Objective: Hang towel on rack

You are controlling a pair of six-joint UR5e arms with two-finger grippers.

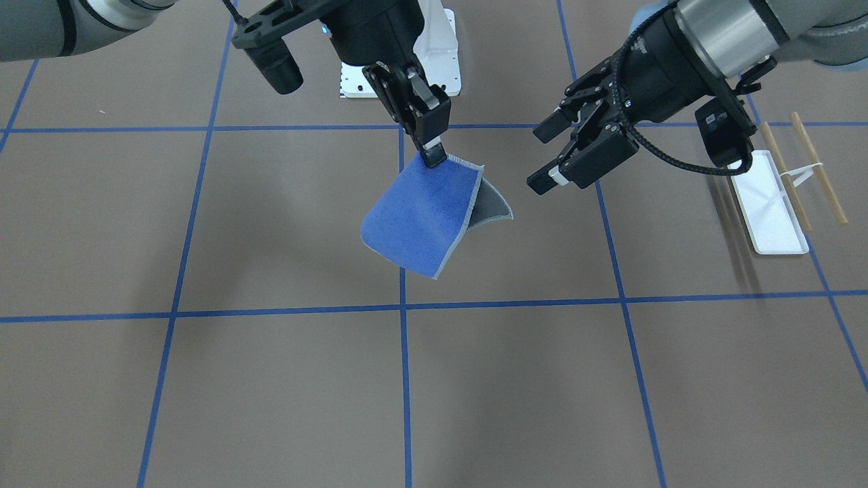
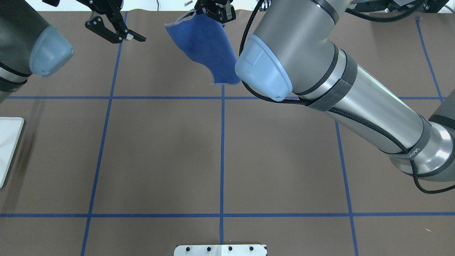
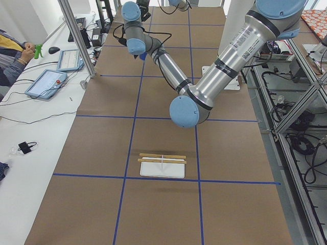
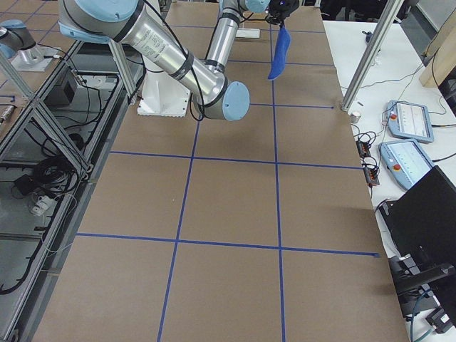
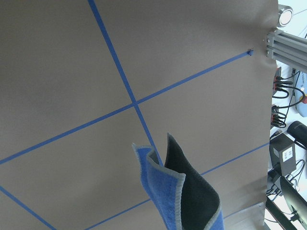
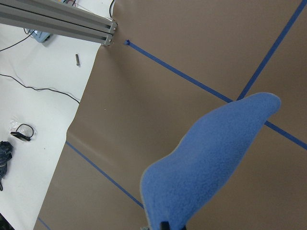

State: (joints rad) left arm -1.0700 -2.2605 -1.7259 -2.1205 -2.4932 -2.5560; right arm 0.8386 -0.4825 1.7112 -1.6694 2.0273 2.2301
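I expect the towel [image 1: 424, 215] to hang doubled when I carry it to the rack, because the dark grey flap [image 1: 490, 204] curls behind the bright blue side.
The towel [image 1: 427, 217] hangs in the air above the table, bright blue side towards the front, with a dark grey flap curling behind. My right gripper [image 1: 432, 157] is shut on its top corner. The towel also shows in the overhead view [image 2: 209, 49], the exterior right view [image 4: 280, 50] and both wrist views [image 5: 182, 191] [image 6: 211, 163]. My left gripper [image 1: 542, 158] is open and empty, a short way beside the towel and apart from it. The rack [image 1: 780, 196] stands on the table beyond my left gripper, with its white tray base and two wooden rods [image 3: 162, 162].
The white bolted pedestal [image 1: 434, 61] stands at the robot's side of the table, behind the right gripper. Blue tape lines cross the brown table [image 1: 271, 379]. An operator [image 3: 13, 58] and tablets sit at a side bench. An aluminium post [image 4: 367, 53] stands at the table's far edge.
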